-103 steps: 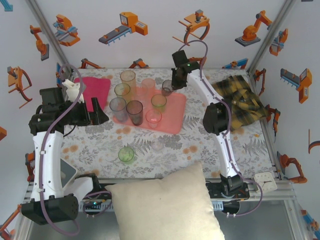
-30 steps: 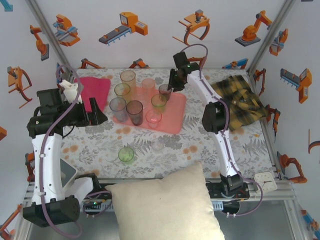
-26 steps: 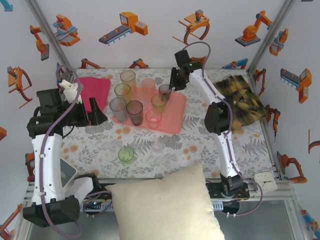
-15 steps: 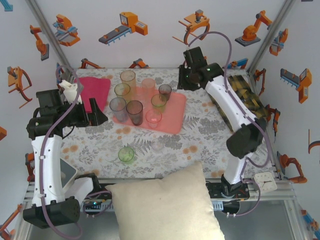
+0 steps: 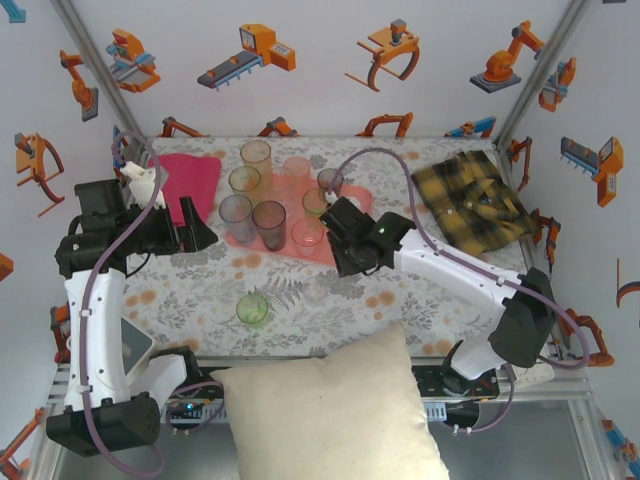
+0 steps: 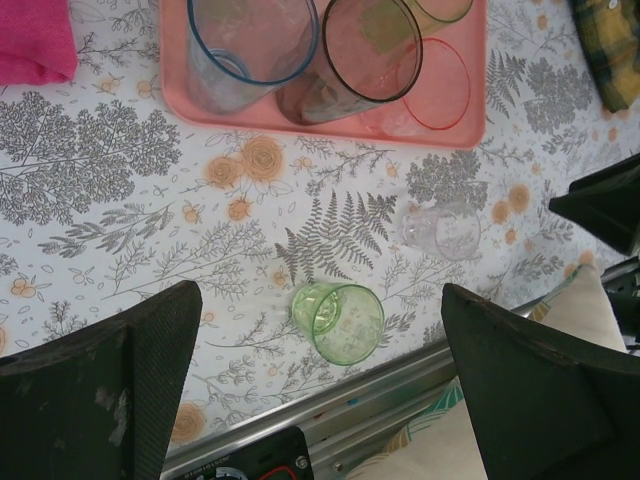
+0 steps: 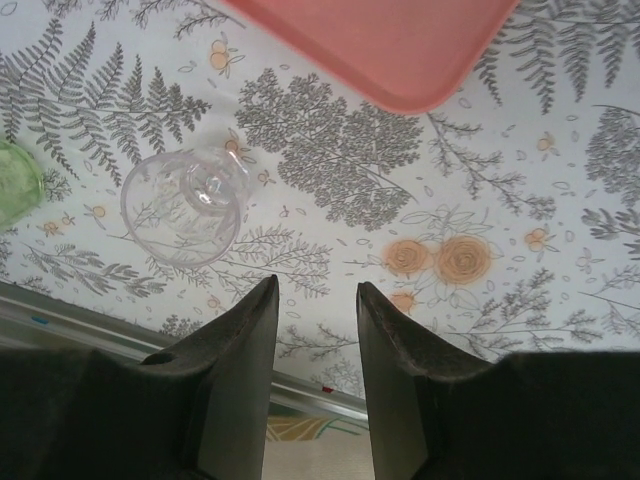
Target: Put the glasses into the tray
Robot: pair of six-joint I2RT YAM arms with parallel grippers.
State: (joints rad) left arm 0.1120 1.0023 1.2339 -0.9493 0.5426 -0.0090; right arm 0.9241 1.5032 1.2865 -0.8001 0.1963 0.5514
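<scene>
My right gripper should keep moving over, as the clear glass's opening (image 7: 180, 210) faces up beside its open fingers, until they are on both sides of the clear glass's rim (image 7: 237, 224), then close.
The salmon-pink tray (image 5: 285, 247) holds several tinted glasses, among them an orange one (image 5: 256, 155) at the back and a smoky one (image 5: 268, 218) near the front. Two glasses stand on the table in front of it: a green one (image 5: 252, 308) and a clear one (image 5: 316, 290). My right gripper (image 5: 338, 262) hangs just past the tray's front corner, its jaws a little apart and empty; in the right wrist view this gripper (image 7: 316, 284) sits right of the clear glass (image 7: 185, 205). My left gripper (image 6: 320, 295) is wide open high above the green glass (image 6: 338, 320).
A magenta folded cloth (image 5: 185, 180) lies left of the tray and a yellow plaid shirt (image 5: 470, 200) lies at the back right. A cream pillow (image 5: 330, 410) sits below the table's metal front edge (image 7: 90, 320).
My right arm has swung from the tray's far side to its front corner, leaving the grey glass standing on the tray. The left arm has not moved.
</scene>
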